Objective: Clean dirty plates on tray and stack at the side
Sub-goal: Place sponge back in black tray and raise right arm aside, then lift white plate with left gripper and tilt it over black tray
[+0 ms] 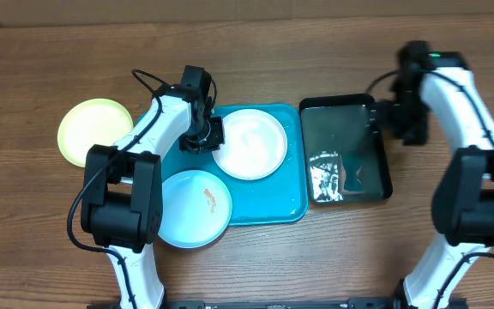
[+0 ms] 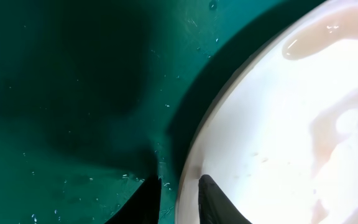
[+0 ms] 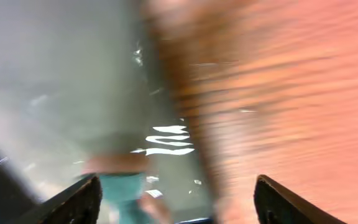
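My left gripper is to hold the plate's rim firmly and tip the plate over the black tray (image 1: 341, 129) before stacking it, because pink liquid pools (image 2: 319, 38) on the white plate.
The white plate (image 1: 249, 142) lies on the turquoise tray (image 1: 286, 210), wet and pink-streaked in the left wrist view (image 2: 291, 124). My left gripper (image 1: 206, 136) is at its left rim. One finger (image 2: 146, 200) is on the tray (image 2: 55, 93) side and the other is over the plate, closing on the rim. The light blue plate (image 1: 194, 208), with an orange-red smear, overhangs the tray's front left corner. The lime green plate (image 1: 94, 130) sits on the table left of the tray. My right gripper (image 1: 399, 120) (image 3: 176, 202) hangs open over the black tray's right edge, its view blurred.
The black glossy tray (image 1: 376, 190) stands right of the turquoise one, with shiny wet patches and a small orange and teal thing (image 1: 351, 176) inside. That thing is blurred in the right wrist view (image 3: 126, 180). Bare wooden table (image 1: 41, 223) surrounds both trays.
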Available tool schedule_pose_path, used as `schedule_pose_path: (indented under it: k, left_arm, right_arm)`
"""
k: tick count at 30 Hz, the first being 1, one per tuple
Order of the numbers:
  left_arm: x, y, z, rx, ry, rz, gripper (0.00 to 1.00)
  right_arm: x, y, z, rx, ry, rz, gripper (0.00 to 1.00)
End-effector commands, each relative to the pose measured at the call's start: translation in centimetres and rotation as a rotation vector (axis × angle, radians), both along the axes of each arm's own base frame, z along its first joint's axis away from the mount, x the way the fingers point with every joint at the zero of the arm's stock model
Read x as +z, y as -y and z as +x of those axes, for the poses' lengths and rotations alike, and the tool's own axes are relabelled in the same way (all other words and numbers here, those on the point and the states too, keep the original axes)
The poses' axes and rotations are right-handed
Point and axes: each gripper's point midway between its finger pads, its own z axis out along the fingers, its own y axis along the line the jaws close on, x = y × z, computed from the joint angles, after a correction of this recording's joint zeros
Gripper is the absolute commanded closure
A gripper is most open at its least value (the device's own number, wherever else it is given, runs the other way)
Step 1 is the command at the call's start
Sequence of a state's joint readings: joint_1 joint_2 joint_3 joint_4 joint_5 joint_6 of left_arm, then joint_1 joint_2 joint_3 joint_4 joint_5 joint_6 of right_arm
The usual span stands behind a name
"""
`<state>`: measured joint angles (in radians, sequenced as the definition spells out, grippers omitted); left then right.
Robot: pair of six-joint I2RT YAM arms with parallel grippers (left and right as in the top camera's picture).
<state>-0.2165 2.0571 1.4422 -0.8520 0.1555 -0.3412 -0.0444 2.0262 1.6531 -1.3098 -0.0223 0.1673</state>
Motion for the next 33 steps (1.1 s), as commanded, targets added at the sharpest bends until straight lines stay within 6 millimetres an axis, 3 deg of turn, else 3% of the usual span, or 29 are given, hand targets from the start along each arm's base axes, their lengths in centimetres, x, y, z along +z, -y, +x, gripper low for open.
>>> schedule_pose_path:
  k: [1,2,9,10,12,18,21,26,33]
  left_arm:
    - [0.0,0.3,-0.3,0.0,-0.002,0.006,0.78]
    - [0.0,0.3,-0.3,-0.002,-0.001,0.009,0.77]
    - [-0.3,0.3,-0.5,-0.019,-0.001,0.033,0.77]
    - [-0.4,0.2,-0.6,-0.02,-0.001,0.047,0.8]
    - [-0.4,0.0,-0.6,-0.019,-0.001,0.055,0.96]
    - [0.0,0.2,-0.7,-0.019,-0.013,0.042,0.96]
    - [1.7,-0.3,-0.3,-0.013,-0.01,0.07,0.96]
    - [6.3,-1.4,2.0,0.001,0.059,0.142,0.96]
    - [13.0,-0.6,5.1,0.009,0.189,0.115,0.96]
  right_arm:
    - [1.1,4.7,-0.1,-0.139,0.029,-0.006,0.15]
    - [1.1,5.9,-0.4,-0.172,0.023,-0.006,0.0]
    - [1.1,9.6,-0.9,-0.271,0.04,-0.01,0.0]
    - [1.1,9.9,-0.8,-0.278,0.046,-0.011,0.0]
    - [1.1,10.5,-0.2,-0.286,0.075,-0.017,0.0]
    - [1.3,11.3,2.0,-0.289,0.169,-0.033,0.0]
    - [1.5,11.7,3.2,-0.289,0.22,-0.042,0.0]
    - [1.8,12.2,4.6,-0.288,0.282,-0.053,0.0]
    - [2.0,12.5,5.5,-0.288,0.32,-0.06,0.0]
